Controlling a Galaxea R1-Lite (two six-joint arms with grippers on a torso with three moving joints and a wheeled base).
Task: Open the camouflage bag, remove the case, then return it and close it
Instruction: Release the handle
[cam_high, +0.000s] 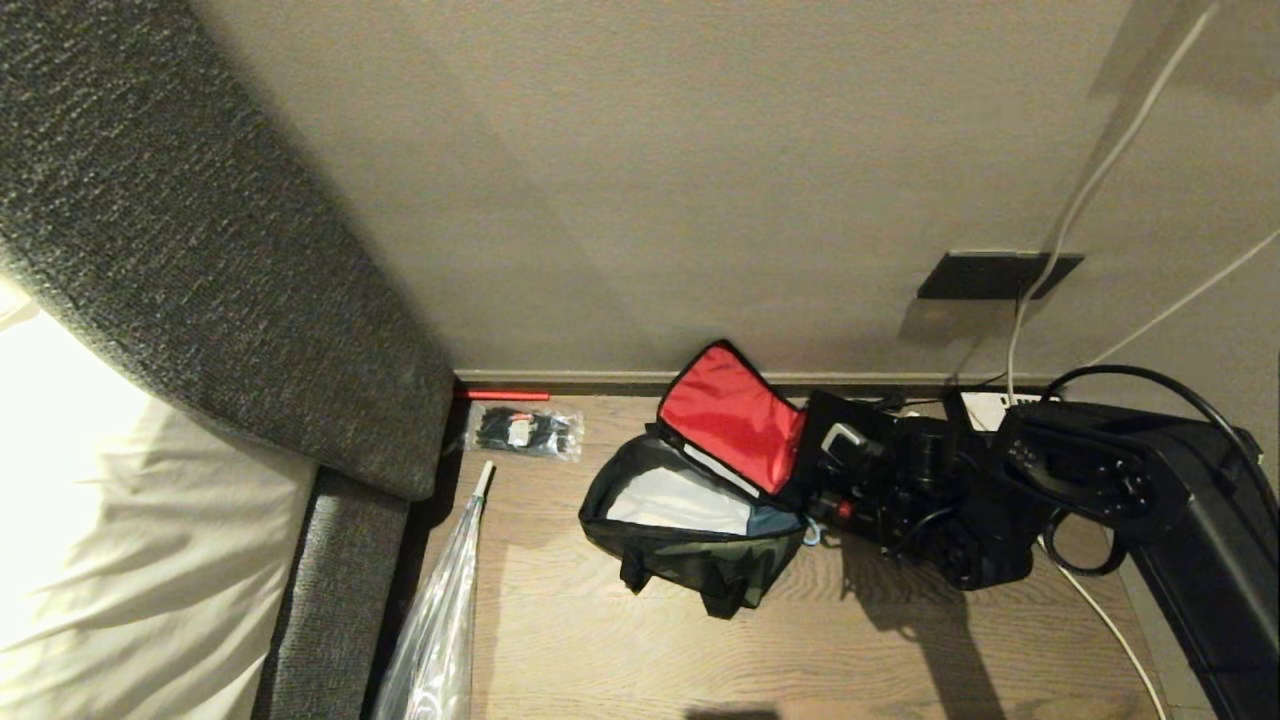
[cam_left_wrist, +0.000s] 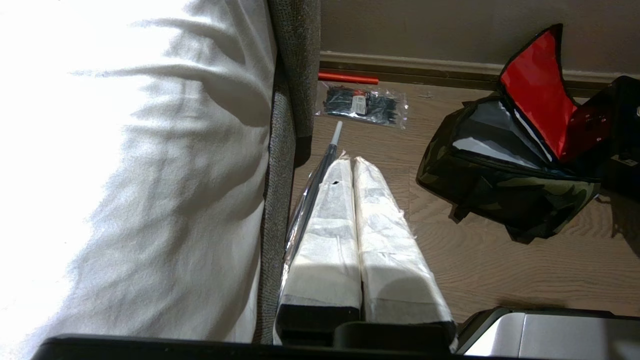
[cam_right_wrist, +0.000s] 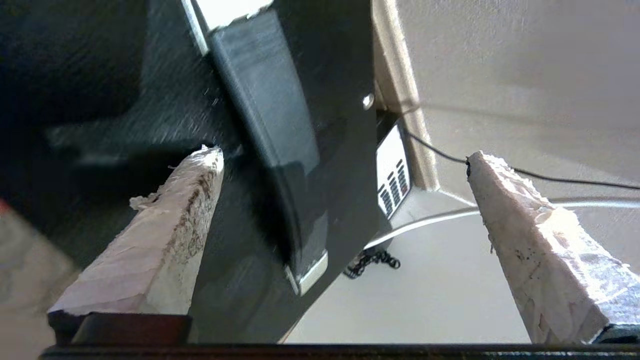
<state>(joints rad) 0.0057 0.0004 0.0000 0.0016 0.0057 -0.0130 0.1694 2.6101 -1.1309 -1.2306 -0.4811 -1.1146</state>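
Observation:
The case's black handle (cam_right_wrist: 271, 111) sits close along the case between metal end clips (cam_right_wrist: 309, 273), so it will bend outward into an arch when the robot pulls it.
The camouflage bag (cam_high: 700, 555) sits open on the wooden floor. Its red-lined lid (cam_high: 735, 420) is raised toward the wall, and the pale grey interior is showing. The black case (cam_high: 832, 412) stands tilted just right of the lid, outside the bag; in the left wrist view its glossy face (cam_left_wrist: 590, 125) mirrors the red lining. My right gripper (cam_right_wrist: 345, 155) is open wide, one taped finger (cam_right_wrist: 185, 215) in front of the case (cam_right_wrist: 270, 115), the other well clear of it. My left gripper (cam_left_wrist: 352, 165) is shut and empty, parked high beside the bed frame.
A grey upholstered bed frame (cam_high: 200, 250) with white bedding (cam_high: 100, 500) fills the left. A clear packet of black items (cam_high: 525, 430), a red stick (cam_high: 500, 394) and a plastic-wrapped rod (cam_high: 450, 600) lie near it. A desk telephone (cam_right_wrist: 395, 175) sits beyond the case, under cables (cam_high: 1060, 220).

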